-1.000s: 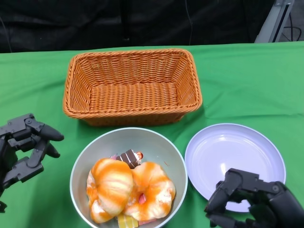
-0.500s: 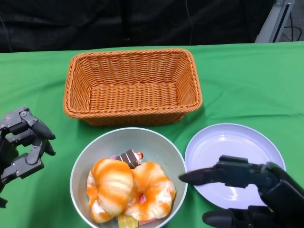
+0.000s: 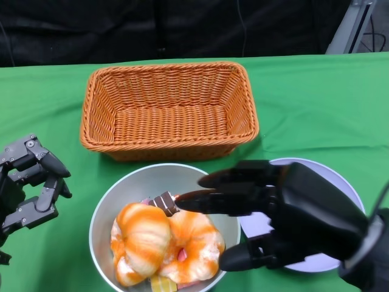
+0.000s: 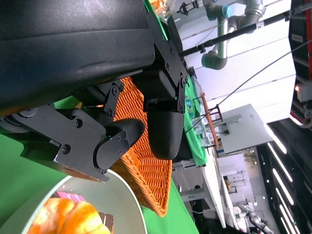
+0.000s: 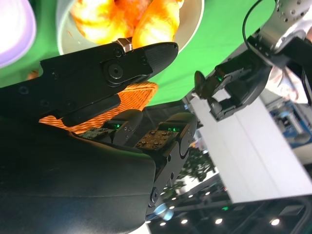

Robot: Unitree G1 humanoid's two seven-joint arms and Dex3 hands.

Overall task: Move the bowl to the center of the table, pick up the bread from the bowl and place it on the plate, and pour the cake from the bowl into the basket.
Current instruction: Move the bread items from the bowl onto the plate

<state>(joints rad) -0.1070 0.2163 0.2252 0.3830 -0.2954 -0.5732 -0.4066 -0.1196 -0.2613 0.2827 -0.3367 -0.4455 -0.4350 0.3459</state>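
My gripper is to lift the curved bread roll [image 3: 141, 238], and I expect a pink cake piece hidden underneath, since a pink sliver [image 3: 146, 201] peeks past the roll's far edge.
A grey bowl [image 3: 141, 182] sits at the near middle of the green table, holding two orange-glazed bread rolls [image 3: 141, 240] and small cake pieces, one chocolate [image 3: 165, 202]. My right hand [image 3: 285, 213] hovers over the bowl's right side with fingers spread, holding nothing; its fingertips [image 3: 188, 201] reach next to the chocolate piece. It hides part of the pale purple plate [image 3: 343, 194]. My left hand [image 3: 27, 182] stays left of the bowl, fingers apart and empty. The wicker basket [image 3: 169, 109] stands behind the bowl. The right wrist view shows the bread [image 5: 122, 19] beyond my fingers.
A green cloth [image 3: 316, 103] covers the table, with bare room right of the basket and at the far left. A dark backdrop runs behind the far edge. The left wrist view shows the basket [image 4: 146, 165] and bowl rim [image 4: 122, 195].
My right hand has risen from the near right corner and moved left over the plate to the bowl, its fingers spreading out. The left hand drew slightly left. Bowl and bread are unmoved.
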